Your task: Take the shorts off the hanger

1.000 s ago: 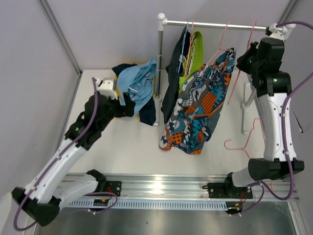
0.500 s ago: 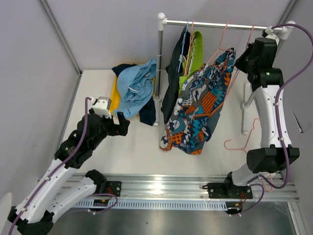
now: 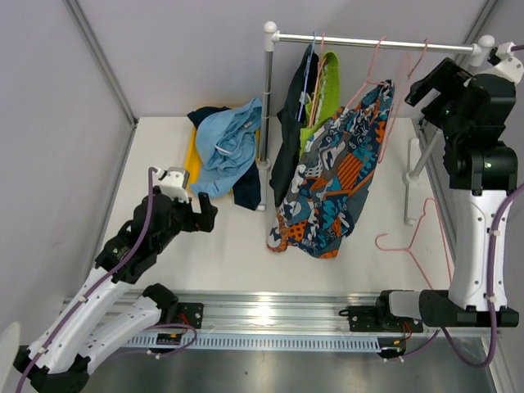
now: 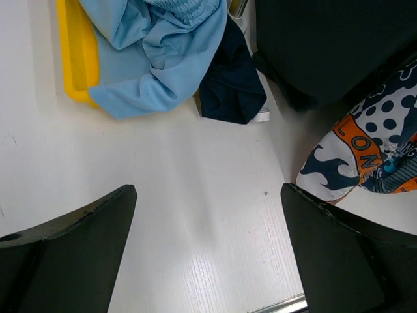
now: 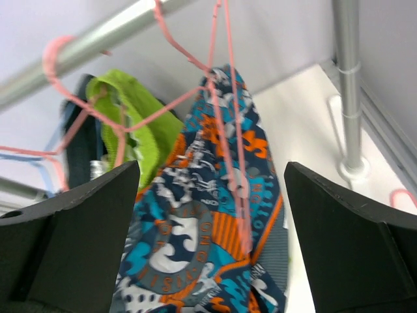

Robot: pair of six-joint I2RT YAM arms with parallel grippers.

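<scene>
The patterned shorts point(image 3: 332, 176) hang in loose folds from the pink hanger's thin sloping arms point(image 3: 361, 92), so they will slide down free and crumple up when I pull.
Patterned orange, teal and white shorts point(image 3: 332, 184) hang from a pink hanger point(image 3: 372, 78) on the rail point(image 3: 368, 41), beside lime green shorts point(image 3: 326, 86) and charcoal-black shorts point(image 3: 288, 143). Light blue shorts point(image 3: 229, 143) and navy shorts point(image 3: 246, 195) lie heaped at the back left. My right gripper point(image 3: 419, 82) is open near the rail's right end, apart from the hanger; its wrist view shows the patterned shorts point(image 5: 202, 241) and pink hanger point(image 5: 225, 130) ahead of the right gripper point(image 5: 212, 169). My left gripper point(image 3: 206, 214) is open and empty above bare table, the left gripper point(image 4: 208, 195) short of the light blue shorts point(image 4: 150, 59).
A yellow tray point(image 3: 193, 164) lies under the heaped shorts. The rail's left post point(image 3: 268, 106) stands mid-table and its right post point(image 3: 417, 164) by my right arm. An empty pink hanger point(image 3: 413, 233) lies on the table at the right. Walls close in left and behind.
My right gripper has opened and drawn back to the right, away from the pink hanger. My left arm has pulled back from the light blue shorts toward the near side.
</scene>
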